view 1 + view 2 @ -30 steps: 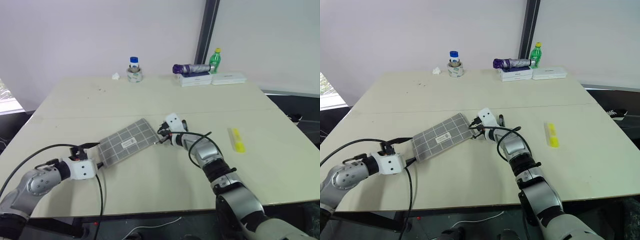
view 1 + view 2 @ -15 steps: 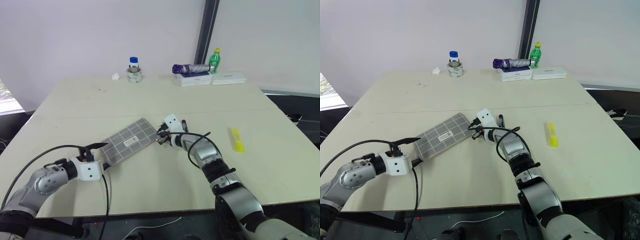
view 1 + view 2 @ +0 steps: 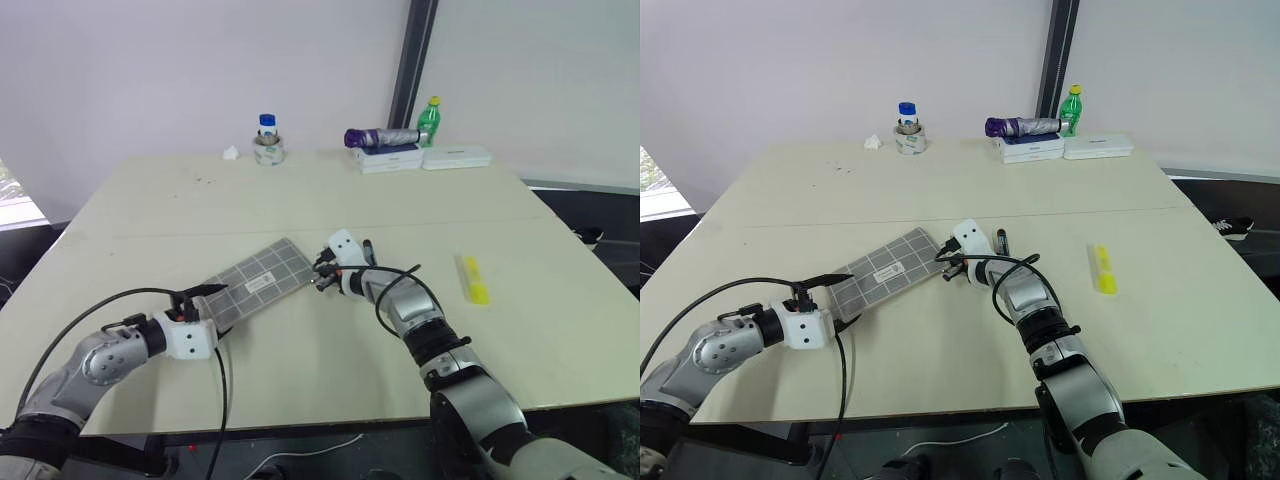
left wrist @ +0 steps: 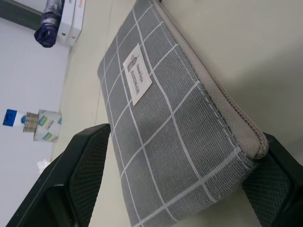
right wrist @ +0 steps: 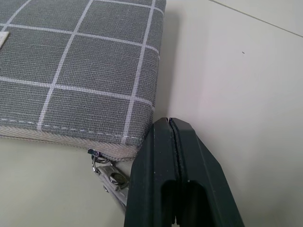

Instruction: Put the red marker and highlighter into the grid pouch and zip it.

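My left gripper needs to raise the pouch (image 3: 221,308) by its end, since the zipper pull (image 5: 112,177) lies flat beside my closed right gripper, which will take the pull next.
The grey grid pouch (image 3: 255,283) lies slantwise at the table's middle, with its white label (image 4: 137,78) facing up. My left gripper (image 3: 212,308) is open, and its fingers (image 4: 80,179) stand on either side of the pouch's near-left end. My right gripper (image 5: 169,124) is shut at the pouch's far-right corner, beside the metal zipper pull (image 5: 111,179), with nothing visible between its fingers. The yellow highlighter (image 3: 472,279) lies alone to the right. A slim black end (image 3: 1001,240), apparently the red marker's cap, pokes out behind my right wrist, which hides the barrel.
Along the table's back edge stand a blue-capped jar on a tape roll (image 3: 267,140), a folded purple umbrella on white boxes (image 3: 385,145) and a green bottle (image 3: 431,118). Black cables trail from both wrists.
My left gripper has slid to the right along the table, up to the pouch's near end. The right gripper and the highlighter have stayed put.
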Available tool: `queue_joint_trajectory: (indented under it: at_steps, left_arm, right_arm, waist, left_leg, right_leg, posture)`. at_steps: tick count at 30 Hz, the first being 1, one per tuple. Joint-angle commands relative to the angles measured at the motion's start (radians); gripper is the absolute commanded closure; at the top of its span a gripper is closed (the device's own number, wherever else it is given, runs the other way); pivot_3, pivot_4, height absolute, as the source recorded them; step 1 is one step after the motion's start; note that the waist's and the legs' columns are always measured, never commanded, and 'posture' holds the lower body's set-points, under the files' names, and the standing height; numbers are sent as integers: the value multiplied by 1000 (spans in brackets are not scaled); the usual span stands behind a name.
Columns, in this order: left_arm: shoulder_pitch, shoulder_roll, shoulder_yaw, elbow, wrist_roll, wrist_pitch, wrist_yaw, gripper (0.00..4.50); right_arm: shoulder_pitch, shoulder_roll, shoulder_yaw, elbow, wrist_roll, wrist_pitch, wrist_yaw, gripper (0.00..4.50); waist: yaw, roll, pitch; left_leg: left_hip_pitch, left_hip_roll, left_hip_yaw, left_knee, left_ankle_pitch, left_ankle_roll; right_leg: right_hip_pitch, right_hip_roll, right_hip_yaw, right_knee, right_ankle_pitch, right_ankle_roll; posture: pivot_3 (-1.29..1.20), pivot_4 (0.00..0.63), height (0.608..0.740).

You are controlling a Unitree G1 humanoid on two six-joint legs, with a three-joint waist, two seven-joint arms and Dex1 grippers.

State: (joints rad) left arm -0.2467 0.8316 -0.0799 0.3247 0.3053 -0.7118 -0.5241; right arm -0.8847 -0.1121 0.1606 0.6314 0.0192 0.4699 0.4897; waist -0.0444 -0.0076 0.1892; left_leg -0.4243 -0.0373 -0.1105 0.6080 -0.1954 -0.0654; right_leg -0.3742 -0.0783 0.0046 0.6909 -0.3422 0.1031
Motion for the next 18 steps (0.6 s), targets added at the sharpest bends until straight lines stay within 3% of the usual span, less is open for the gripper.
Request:
queue_joint_trajectory:
  at_steps: [1, 6, 7, 12, 18]
  left_arm:
    - [2, -1, -13, -5, -17, -30, -7, 1759]
    - [12, 9, -4, -5, -35, -43, -6, 4200]
    - [16, 9, 0, -7, -38, -39, -4, 4441]
    - [51, -3, 36, -66, -101, 33, -7, 4441]
    - [123, -91, 100, -394, -369, 430, -58, 4441]
  right_arm:
    - [-3, 9, 0, -52, 0, -4, 2, 4500]
    - [-2, 7, -3, -60, 0, -4, 1, 4500]
    - [-2, 7, -4, -64, -1, -7, 0, 4500]
    - [-2, -24, -21, -151, -9, -72, -20, 4500]
    - [55, -168, -47, -416, 18, -20, 56, 4500]
  waist:
    - [0, 0, 0]
    - [0, 0, 0]
    - [-1, 0, 0]
    - [-2, 0, 0]
    - [4, 0, 0]
  left_leg:
    - [0, 0, 0, 0, 0, 0]
    - [0, 0, 0, 0, 0, 0]
    - [0, 0, 0, 0, 0, 0]
    - [0, 0, 0, 0, 0, 0]
    - [-2, 2, -1, 2, 0, 0]
  right_leg:
    - [0, 0, 0, 0, 0, 0]
    - [0, 0, 0, 0, 0, 0]
    - [0, 0, 0, 0, 0, 0]
    - [-1, 0, 1, 1, 0, 0]
    - [-1, 0, 1, 1, 0, 0]
  posture:
    - [0, 150, 737]
    - [0, 150, 737]
    - [0, 150, 737]
    - [0, 150, 737]
    - [0, 150, 737]
